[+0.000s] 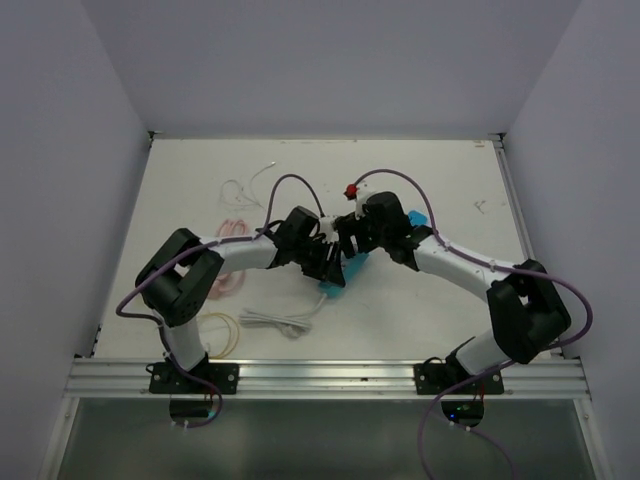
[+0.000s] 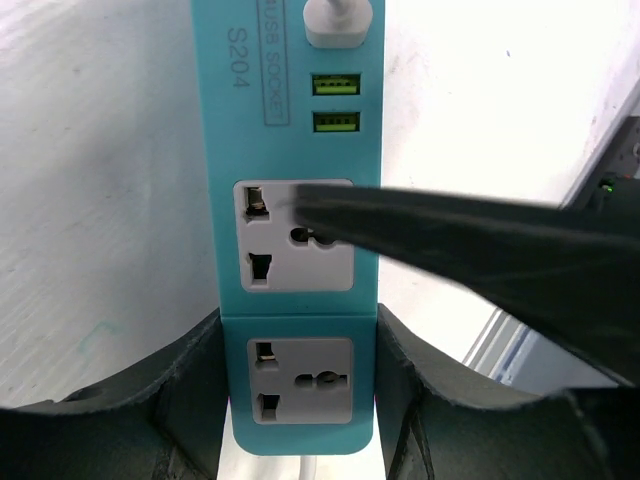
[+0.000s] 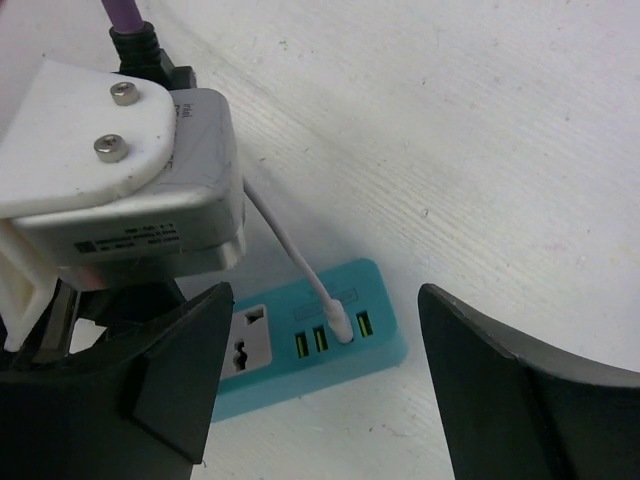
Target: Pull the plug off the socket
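My left gripper's camera (image 3: 150, 185) leaves my right gripper little room above the plug. My right gripper should therefore hold the power strip (image 3: 305, 372) while my left gripper pulls the plug.
A teal power strip (image 2: 300, 150) lies on the white table; it also shows in the top view (image 1: 335, 277) and the right wrist view (image 3: 370, 285). A white USB plug (image 3: 340, 322) with a thin white cable sits in one of the strip's ports; it is at the top of the left wrist view (image 2: 338, 22). My left gripper (image 2: 298, 390) is shut on the strip's near end, one finger on each long side. My right gripper (image 3: 325, 380) is open above the strip's USB end, its fingers either side of the plug and apart from it.
One right finger (image 2: 480, 250) crosses over the strip's socket. The left wrist camera housing (image 3: 120, 180) is close beside the right gripper. A coiled white cable (image 1: 275, 322), yellow loops (image 1: 220, 330) and pink cord (image 1: 235, 228) lie to the left.
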